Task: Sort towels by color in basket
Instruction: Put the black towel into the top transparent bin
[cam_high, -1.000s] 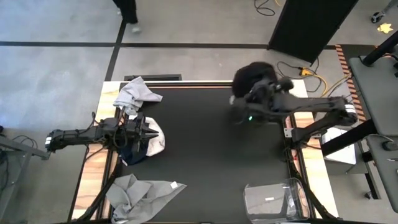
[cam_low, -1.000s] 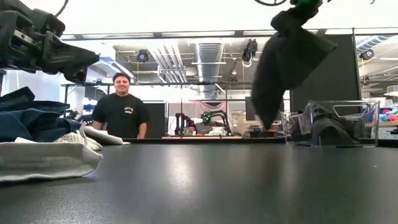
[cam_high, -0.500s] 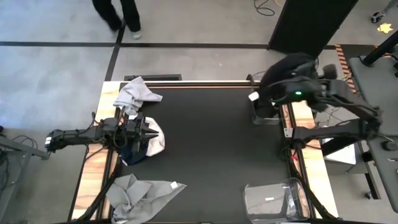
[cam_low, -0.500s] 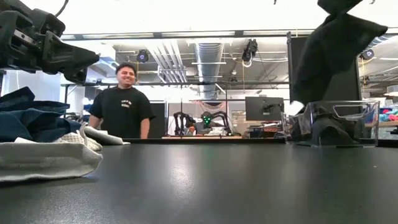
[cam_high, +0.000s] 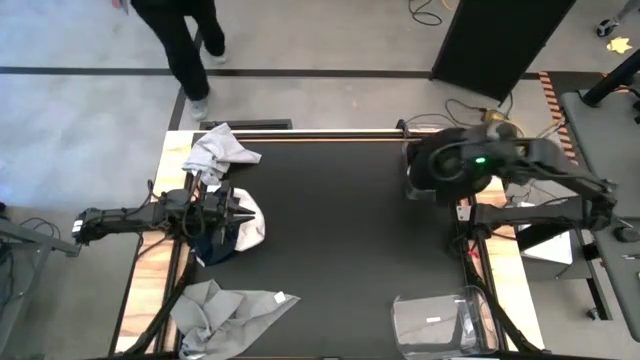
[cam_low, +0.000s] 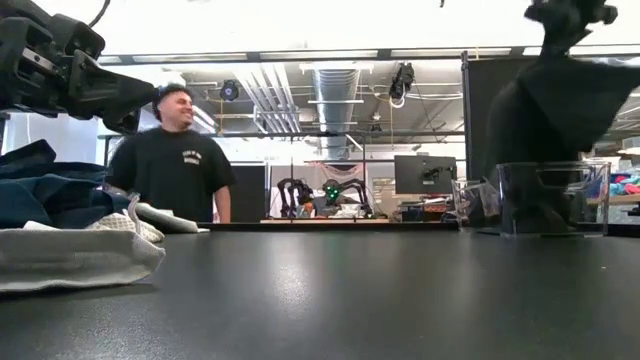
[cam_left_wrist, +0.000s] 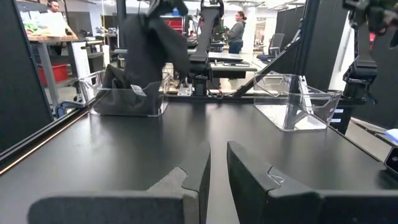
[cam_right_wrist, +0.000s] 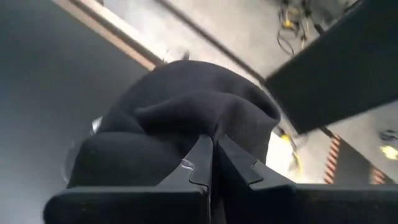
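Next, my right gripper moves down and pushes the towel inside the basket, since the black towel's upper part spreads out wide above the clear basket's rim.
My right gripper is shut on a black towel over the clear basket at the table's far right. The towel's lower part hangs inside that basket. My left gripper waits at the left edge, fingers nearly together, holding nothing. It hovers just above a pile of one white towel and a navy towel. A grey towel lies at the far left corner. Another grey towel lies at the near left corner. My right gripper pinches a bunched fold on top of the black towel between its two fingers, coming from above and pointing down. The towel hangs below the fingers, and its lower end is down inside the clear basket.
A second clear basket stands at the near right corner. The black tabletop between the arms is bare. A person in a black shirt stands beyond the table's far edge.
My right gripper has carried the black towel from over the far middle of the table toward the right edge, then moved it down so the hanging towel has entered the far right basket. The person behind the table has walked leftward.
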